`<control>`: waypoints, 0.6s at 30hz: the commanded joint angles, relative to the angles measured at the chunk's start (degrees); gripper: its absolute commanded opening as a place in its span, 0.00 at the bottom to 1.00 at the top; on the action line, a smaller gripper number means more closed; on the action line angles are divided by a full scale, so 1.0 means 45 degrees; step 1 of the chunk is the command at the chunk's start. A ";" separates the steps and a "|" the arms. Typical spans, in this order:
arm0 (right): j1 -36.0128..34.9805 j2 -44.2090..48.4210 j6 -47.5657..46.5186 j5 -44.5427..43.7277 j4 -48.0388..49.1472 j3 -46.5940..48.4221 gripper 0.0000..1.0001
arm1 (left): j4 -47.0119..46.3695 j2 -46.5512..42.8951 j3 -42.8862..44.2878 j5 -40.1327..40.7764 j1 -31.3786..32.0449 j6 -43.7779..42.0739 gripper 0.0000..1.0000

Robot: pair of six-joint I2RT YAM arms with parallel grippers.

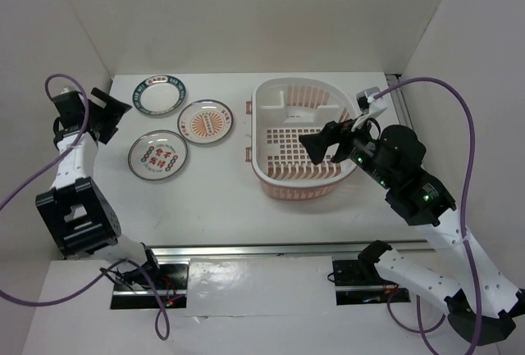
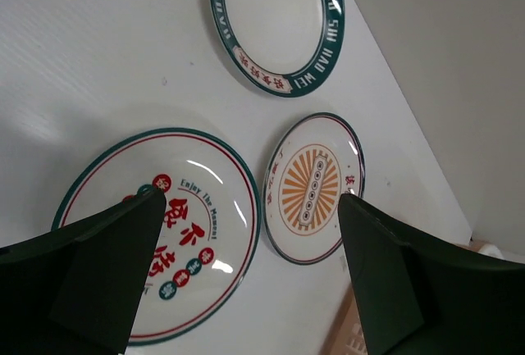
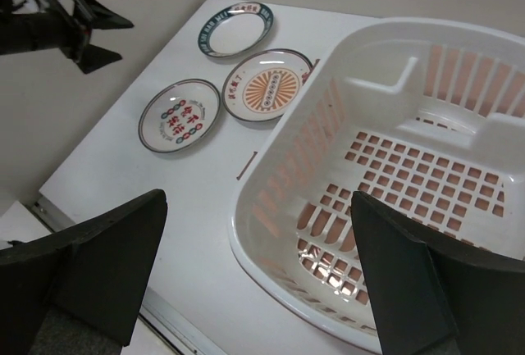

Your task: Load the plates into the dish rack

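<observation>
My left gripper's open fingers are beside the teal plate's near rim (image 1: 136,103), which lies free. I keep moving toward that rim until the fingers are on both sides of it, and then close them.
Three plates lie flat at the table's back left. One has a teal lettered rim (image 1: 160,95), one an orange sunburst (image 1: 204,120), one red characters (image 1: 157,155). The oval pink-and-white dish rack (image 1: 283,176) stands right of them and holds nothing. My left gripper (image 1: 113,116) is open and empty, left of the plates. It hovers beside the teal plate's left rim, and in the left wrist view the red-character plate (image 2: 176,232) and the sunburst plate (image 2: 313,187) show past its fingers, with the teal plate (image 2: 279,19) at the top. My right gripper (image 1: 321,147) is open and empty above the rack.
White enclosure walls stand close on the left, back and right. A metal rail (image 1: 287,250) runs along the table's near edge. Purple cables (image 1: 459,117) loop from both arms. The left gripper (image 3: 86,31) also shows in the right wrist view, above the table's left side.
</observation>
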State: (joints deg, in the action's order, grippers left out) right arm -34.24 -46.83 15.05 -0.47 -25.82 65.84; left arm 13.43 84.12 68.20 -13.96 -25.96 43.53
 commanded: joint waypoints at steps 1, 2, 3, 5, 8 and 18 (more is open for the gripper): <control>0.0050 0.0484 -0.0434 0.0651 0.1188 -0.0469 1.00 | -0.2859 0.1206 -0.0331 -0.1701 -0.0287 0.0679 1.00; 0.0050 0.0658 -0.0550 0.0825 0.1304 -0.0472 1.00 | -0.3254 0.1945 -0.0332 -0.1974 -0.0287 0.0795 1.00; 0.0050 0.0776 -0.0551 0.1001 0.1305 -0.0646 1.00 | -0.3645 0.2358 -0.0197 -0.2112 -0.0287 0.0796 1.00; 0.0050 0.0777 -0.0551 0.1119 0.1422 -0.0802 1.00 | -0.4408 0.3159 0.0057 -0.2288 -0.0287 0.0796 1.00; 0.0050 0.0895 -0.0551 0.1275 0.1539 -0.0921 1.00 | -0.4547 0.4819 0.0993 -0.2173 -0.0404 0.0796 0.98; 0.0050 0.0914 -0.0551 0.1530 0.1813 -0.1351 1.00 | -0.4879 0.8746 0.3728 -0.1860 -0.0541 0.0425 0.93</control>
State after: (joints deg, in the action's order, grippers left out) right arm -34.24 -43.05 13.54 5.43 -22.04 59.96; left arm -4.67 120.51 81.21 -22.20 -28.05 46.54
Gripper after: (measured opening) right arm 0.999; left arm 0.932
